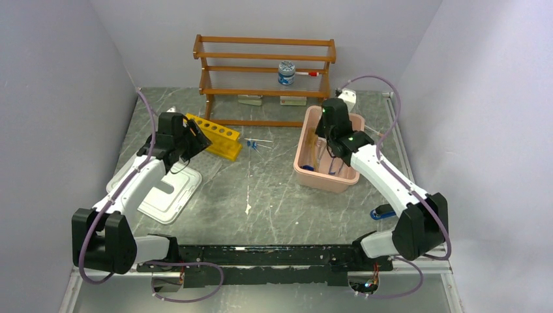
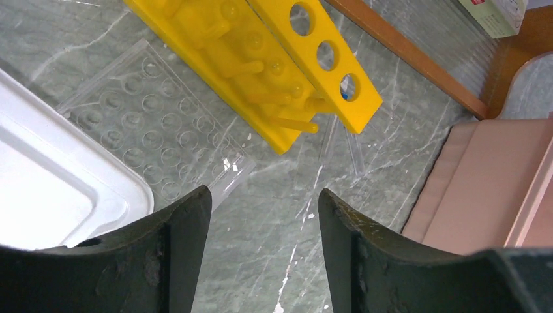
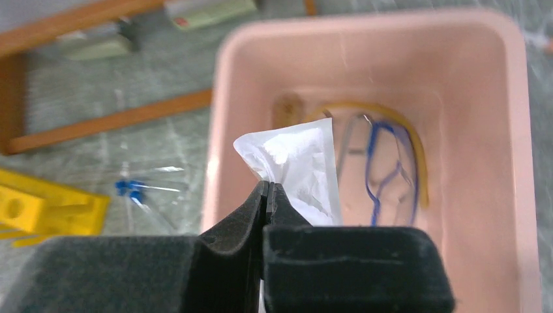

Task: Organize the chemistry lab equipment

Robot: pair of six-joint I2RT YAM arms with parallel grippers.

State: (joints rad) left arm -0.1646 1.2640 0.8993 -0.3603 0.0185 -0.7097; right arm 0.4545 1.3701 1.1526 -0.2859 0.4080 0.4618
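I should carry on moving my right gripper over the bin's bottom (image 1: pixel 328 165) and let go of the packet there, because the white packet (image 3: pixel 298 160) is hanging inside the pink bin's rim.
The yellow test-tube rack (image 1: pixel 218 137) stands upright on the table at the left (image 2: pixel 261 72) (image 3: pixel 45 208). My left gripper (image 1: pixel 195 140) hovers just in front of it, open and holding nothing (image 2: pixel 264 195). Three small blue-capped tubes (image 1: pixel 255 144) lie loose between the rack and the pink bin (image 3: pixel 130 189). My right gripper (image 1: pixel 334 147) hangs over the pink bin (image 1: pixel 306 171), shut on a crumpled white packet (image 3: pixel 300 163) pinched at its tips (image 3: pixel 269 186). On the bin's floor lie a tan hose (image 3: pixel 420 156) and blue wire tongs (image 3: pixel 385 163).
A wooden shelf (image 1: pixel 264 65) stands at the back with a white-lidded jar (image 1: pixel 286 72) on it. A white lid (image 1: pixel 166 192) and a clear well plate (image 2: pixel 150 124) lie near the left arm. A blue-and-black tool (image 1: pixel 383 212) rests by the right arm's base.
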